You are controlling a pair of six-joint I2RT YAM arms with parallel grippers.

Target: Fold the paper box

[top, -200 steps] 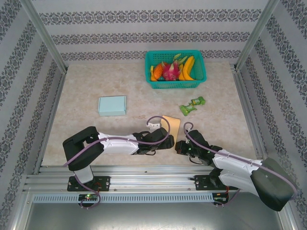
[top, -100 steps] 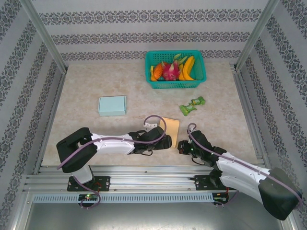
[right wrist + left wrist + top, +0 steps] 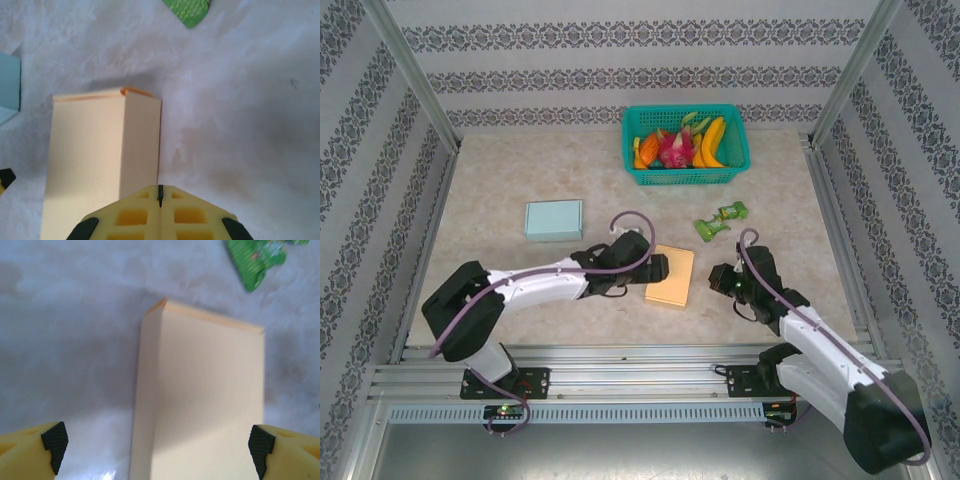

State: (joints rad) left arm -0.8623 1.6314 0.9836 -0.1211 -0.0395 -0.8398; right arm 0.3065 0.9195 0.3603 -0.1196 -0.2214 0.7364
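The tan box (image 3: 672,277) is lying crosswise to the light blue box. My left gripper should move back and my right gripper should push the tan box's side (image 3: 142,142) around.
The tan paper box (image 3: 670,276) lies flat and closed on the table's near middle. My left gripper (image 3: 656,268) is at its left side. In the left wrist view the gripper (image 3: 159,444) is open wide, and the box (image 3: 205,400) lies below and between its black pads (image 3: 55,440) without touching them. My right gripper (image 3: 720,279) sits just right of the box. Its yellow fingertips (image 3: 160,194) are shut together on nothing, close to the box's (image 3: 95,155) right side wall.
A green packet (image 3: 720,220) lies just beyond the box, and shows as the packet (image 3: 257,257) in the left wrist view. A light blue box (image 3: 554,220) sits to the left. A teal basket (image 3: 685,170) of fruit stands at the back.
Both grippers have moved away from the near edge. The box, earlier tilted between them, now lies flat in about the same spot. The right gripper has drawn off to the right.
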